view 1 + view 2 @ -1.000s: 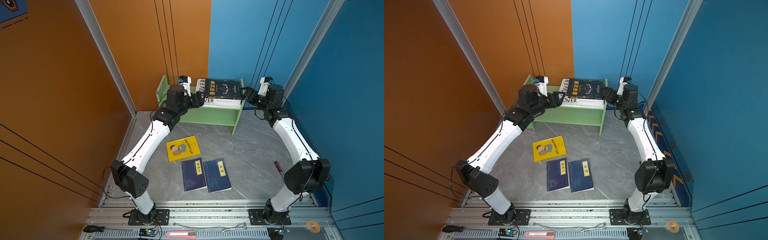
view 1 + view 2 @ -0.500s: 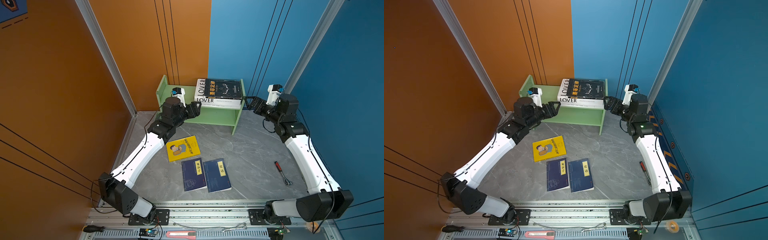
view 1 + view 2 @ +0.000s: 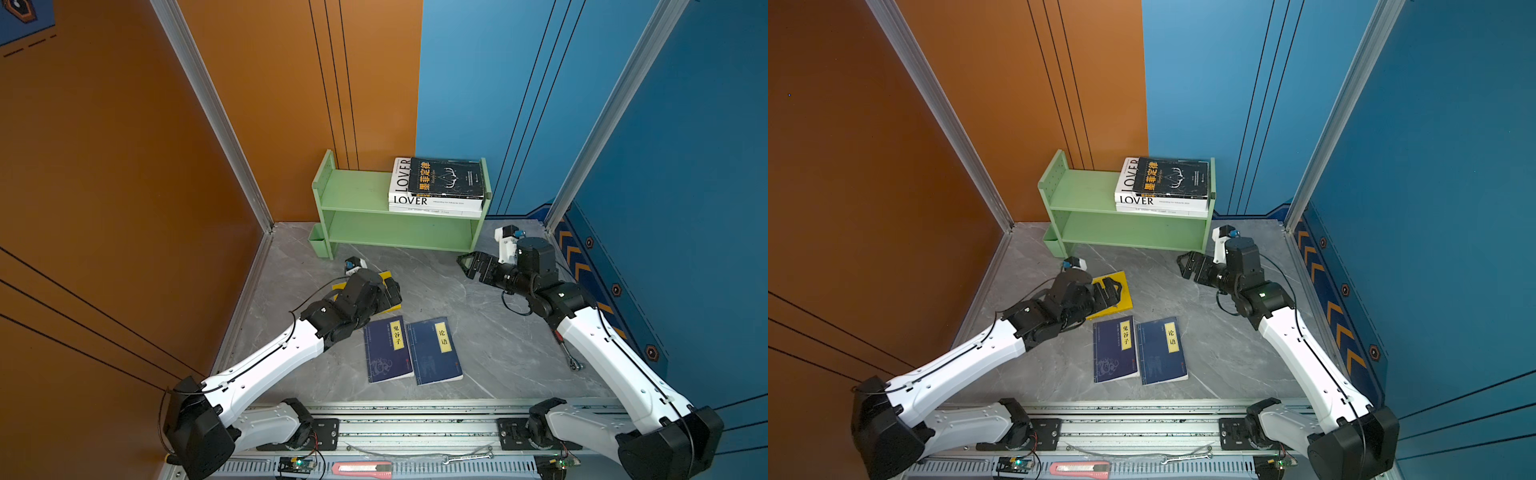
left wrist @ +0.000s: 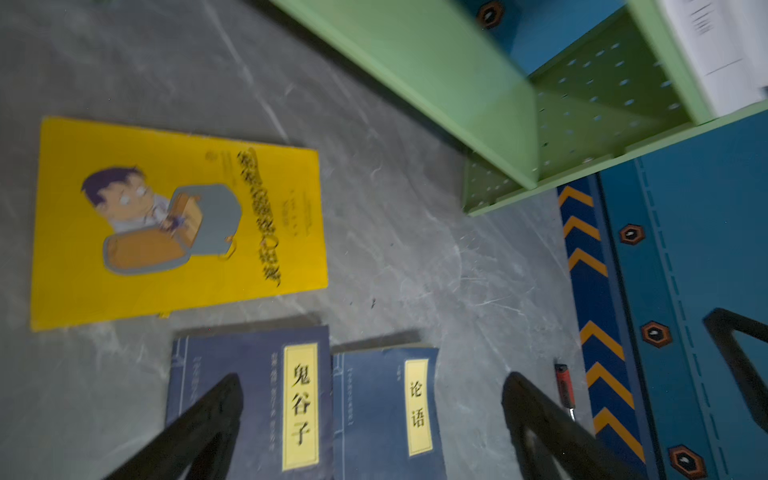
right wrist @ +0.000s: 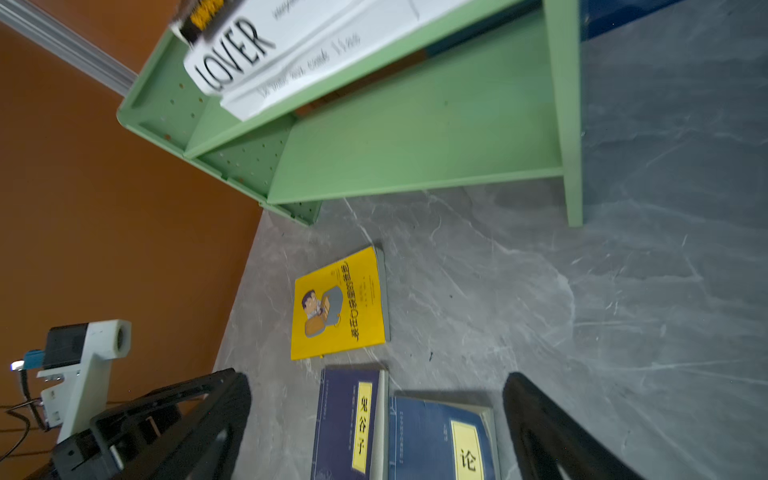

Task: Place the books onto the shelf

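The navy books lie nearly edge to edge (image 3: 410, 349) and leave little room for a finger. My right gripper should first move them apart at the narrow gap (image 3: 405, 327).
The pale green shelf (image 3: 357, 195) (image 3: 1084, 195) stands at the back wall. On the right of its top tier a black book (image 3: 446, 176) lies on the white "LOVER" book (image 3: 415, 200), which lies on another white book (image 3: 428, 212). Three books lie on the floor: a yellow cartoon-cover book (image 4: 178, 220) (image 5: 338, 303) and two navy books (image 3: 386, 349) (image 3: 434, 351). My left gripper (image 3: 392, 291) (image 4: 374, 399) hovers open over the yellow book, covering most of it in both top views. My right gripper (image 3: 463, 264) (image 5: 374, 399) hangs open and empty before the shelf's right end.
A little green cup (image 3: 318, 245) hangs on the shelf's left side. A red-handled tool (image 3: 567, 353) lies on the floor under my right arm. A red utility knife (image 3: 361, 468) and a wrench (image 3: 469, 457) rest on the front rail. Walls close in on three sides.
Both grippers have drawn back from the shelf's top tier and come down. The left one has opened wider and now sits over the yellow book; the right one hangs low beside the shelf.
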`<action>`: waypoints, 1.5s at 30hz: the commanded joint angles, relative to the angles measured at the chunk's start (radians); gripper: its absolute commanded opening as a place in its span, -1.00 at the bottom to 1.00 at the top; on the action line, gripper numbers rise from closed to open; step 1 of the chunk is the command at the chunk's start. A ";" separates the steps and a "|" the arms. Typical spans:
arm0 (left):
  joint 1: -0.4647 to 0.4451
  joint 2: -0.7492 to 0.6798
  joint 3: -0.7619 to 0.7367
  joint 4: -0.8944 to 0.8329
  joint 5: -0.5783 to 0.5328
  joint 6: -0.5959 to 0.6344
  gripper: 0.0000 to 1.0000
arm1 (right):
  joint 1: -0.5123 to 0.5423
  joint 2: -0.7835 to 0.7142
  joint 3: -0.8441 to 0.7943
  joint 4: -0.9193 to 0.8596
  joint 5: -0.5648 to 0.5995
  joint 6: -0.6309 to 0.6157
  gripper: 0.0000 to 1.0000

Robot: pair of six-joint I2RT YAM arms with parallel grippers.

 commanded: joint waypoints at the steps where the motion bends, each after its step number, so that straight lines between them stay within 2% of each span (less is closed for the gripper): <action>1: -0.073 -0.070 -0.091 -0.055 -0.097 -0.173 0.96 | 0.012 -0.024 -0.044 -0.105 -0.076 0.014 0.93; 6: -0.155 -0.110 -0.213 -0.069 -0.086 -0.289 0.96 | 0.023 0.030 -0.049 -0.221 -0.292 -0.045 0.80; 9: -0.200 -0.136 -0.274 -0.066 -0.111 -0.363 0.96 | 0.050 0.078 -0.052 -0.254 -0.367 -0.069 0.60; 12: -0.237 -0.155 -0.333 -0.046 -0.134 -0.415 0.96 | 0.101 0.117 -0.057 -0.256 -0.386 -0.094 0.54; 18: -0.262 -0.185 -0.463 0.070 -0.133 -0.497 0.97 | 0.193 0.235 -0.025 -0.287 -0.370 -0.183 0.51; 20: -0.266 -0.202 -0.497 0.085 -0.144 -0.525 0.98 | 0.215 0.298 0.002 -0.303 -0.321 -0.215 0.46; 26: -0.271 -0.274 -0.590 0.176 -0.198 -0.561 0.99 | 0.305 0.432 0.051 -0.253 -0.234 -0.255 0.22; 28: -0.270 -0.290 -0.617 0.194 -0.205 -0.579 0.99 | 0.328 0.479 0.072 -0.254 -0.206 -0.264 0.08; 35: -0.259 -0.284 -0.624 0.194 -0.195 -0.577 0.98 | 0.397 0.617 0.132 -0.244 -0.153 -0.289 -0.07; 38: -0.248 -0.259 -0.636 0.266 -0.171 -0.575 0.99 | 0.406 0.669 0.160 -0.247 -0.137 -0.291 -0.13; 45: -0.241 -0.178 -0.620 0.305 -0.130 -0.564 1.00 | 0.408 0.737 0.189 -0.249 -0.101 -0.295 -0.24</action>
